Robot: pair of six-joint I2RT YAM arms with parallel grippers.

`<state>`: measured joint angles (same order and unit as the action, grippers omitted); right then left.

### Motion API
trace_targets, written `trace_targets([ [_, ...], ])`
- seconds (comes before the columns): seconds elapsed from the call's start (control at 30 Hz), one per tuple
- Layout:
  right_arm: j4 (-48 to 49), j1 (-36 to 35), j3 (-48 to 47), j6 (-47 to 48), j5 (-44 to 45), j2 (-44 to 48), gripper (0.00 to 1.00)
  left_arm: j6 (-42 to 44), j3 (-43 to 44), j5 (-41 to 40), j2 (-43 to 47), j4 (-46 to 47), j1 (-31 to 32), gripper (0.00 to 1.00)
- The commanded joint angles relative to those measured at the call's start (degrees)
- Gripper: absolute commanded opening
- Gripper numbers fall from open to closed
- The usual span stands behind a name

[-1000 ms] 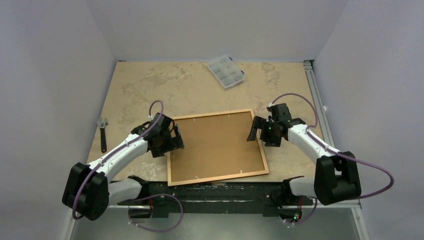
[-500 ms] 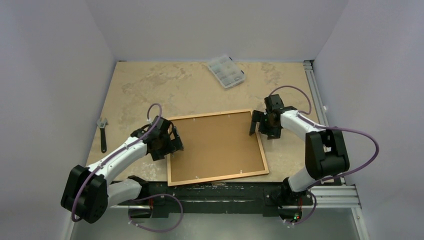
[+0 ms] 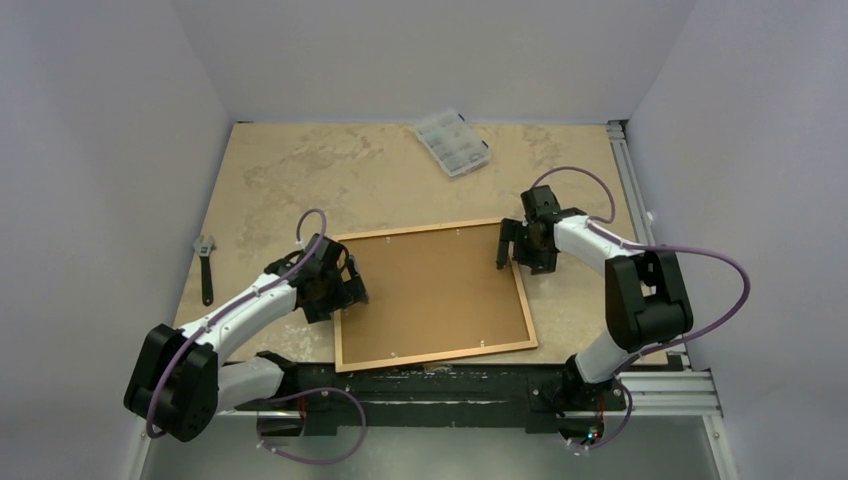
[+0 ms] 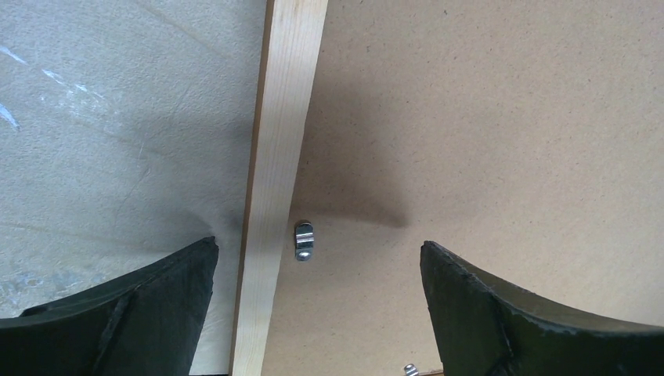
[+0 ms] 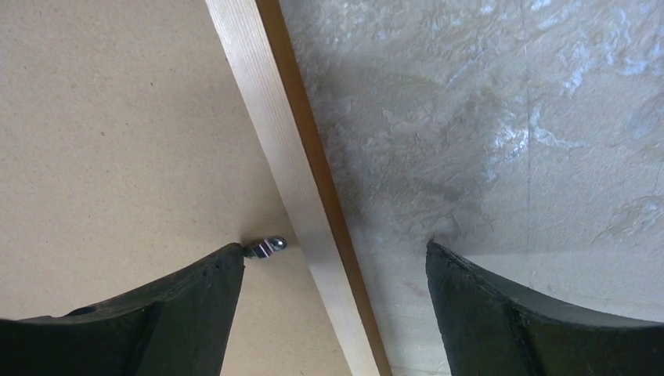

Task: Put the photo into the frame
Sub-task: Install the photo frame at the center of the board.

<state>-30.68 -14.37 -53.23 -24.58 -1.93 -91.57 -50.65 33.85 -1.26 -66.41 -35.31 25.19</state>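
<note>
My right gripper should turn the clip around, because the metal clip's loose end (image 5: pixel 252 251) points away from the frame's rail, and then squeeze the clip toward that rail (image 5: pixel 317 245).
The frame (image 3: pixel 435 355) lies face down on the table with a brown backing board (image 3: pixel 430 290) filling it. The photo is hidden. My left gripper (image 3: pixel 345 285) is open astride the frame's left rail (image 4: pixel 282 141), one finger over the table and the other over the board (image 4: pixel 485 117), with a small metal clip (image 4: pixel 304 241) between them. My right gripper (image 3: pixel 514 248) is open astride the right rail (image 5: pixel 266 102) near the far corner. Its left fingertip touches a metal clip (image 5: pixel 268 247) on the board (image 5: pixel 117 117).
A small clear plastic compartment box (image 3: pixel 452 142) sits at the back of the table. A wrench (image 3: pixel 205 265) lies by the left wall. An aluminium rail (image 3: pixel 635 200) runs along the right edge. Walls close in three sides.
My right arm has swung toward the frame's far right corner, turned, and its jaws have narrowed a little. The left arm has barely moved.
</note>
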Motion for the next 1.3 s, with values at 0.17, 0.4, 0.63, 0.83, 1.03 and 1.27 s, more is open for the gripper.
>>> trace_targets([
  [0.17, 1.5, -3.7, -0.9, -1.1, 6.0, -3.9, 0.8, -1.2, -0.5, 0.3, -0.5, 1.4, 0.1, 0.97],
  [0.4, 1.1, -5.2, 0.0, -0.6, 7.3, -3.8, 0.67, -1.1, -0.5, 0.3, -0.6, 1.2, 0.1, 0.96],
  [0.63, 0.2, -5.2, 1.3, 0.2, 7.6, -1.5, 0.49, -1.3, -0.7, 0.2, -0.8, 1.5, 0.1, 0.97],
  [0.83, -0.1, -5.2, 1.5, 0.4, 7.3, -1.5, 0.21, -1.2, -1.0, 0.2, -1.0, 1.5, 0.1, 0.96],
  [1.03, -1.1, -5.2, 0.9, 0.8, 7.7, 0.0, 0.08, -1.2, -1.0, 0.2, -1.2, 1.7, 0.1, 0.96],
  [1.27, -2.1, -5.2, 0.0, 1.9, 4.8, 2.1, 0.24, -1.1, -1.0, 0.2, -1.6, 1.8, 0.0, 0.96],
])
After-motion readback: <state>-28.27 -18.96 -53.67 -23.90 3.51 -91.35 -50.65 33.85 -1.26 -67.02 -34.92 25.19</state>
